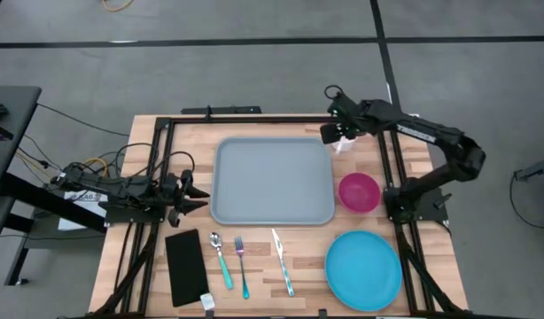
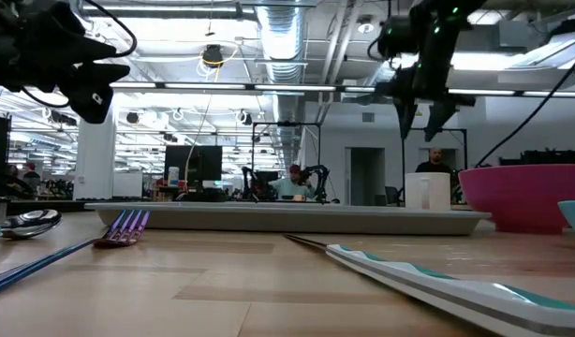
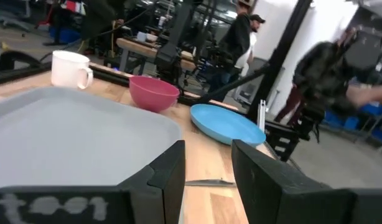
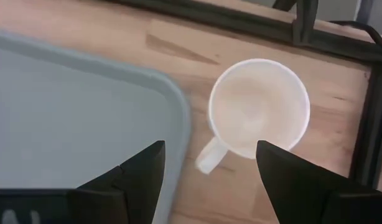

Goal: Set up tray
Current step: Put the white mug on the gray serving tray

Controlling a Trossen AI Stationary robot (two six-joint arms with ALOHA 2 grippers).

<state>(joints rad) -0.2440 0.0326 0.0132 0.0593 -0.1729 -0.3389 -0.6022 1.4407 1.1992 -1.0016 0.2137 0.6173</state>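
The white mug's handle (image 4: 211, 155) faces the gap between the robot's open fingers, so the right gripper keeps going down until its fingers are on both sides of the mug's rim (image 4: 224, 145) by the handle.
The grey-blue tray (image 1: 272, 182) lies flat on the middle of the table, with nothing on it. My right gripper (image 1: 331, 131) is open and hovers above a white mug (image 1: 345, 143) that stands just off the tray's far right corner. In the right wrist view the mug (image 4: 259, 107) shows beyond the open fingers, mostly ahead of the right one, its handle (image 4: 207, 158) pointing toward the tray (image 4: 73, 106). In the low view the fingers (image 2: 405, 120) hang well above the mug (image 2: 426, 190). My left gripper (image 1: 198, 198) is open and waits at the tray's left edge (image 3: 73, 137), touching nothing.
A pink bowl (image 1: 359, 191) stands right of the tray and a round blue plate (image 1: 363, 268) lies near the table's near right corner. Along the near side lie a black napkin (image 1: 186, 266), a spoon (image 1: 221, 259), a fork (image 1: 242, 266) and a knife (image 1: 282, 261). People stand in the room beyond.
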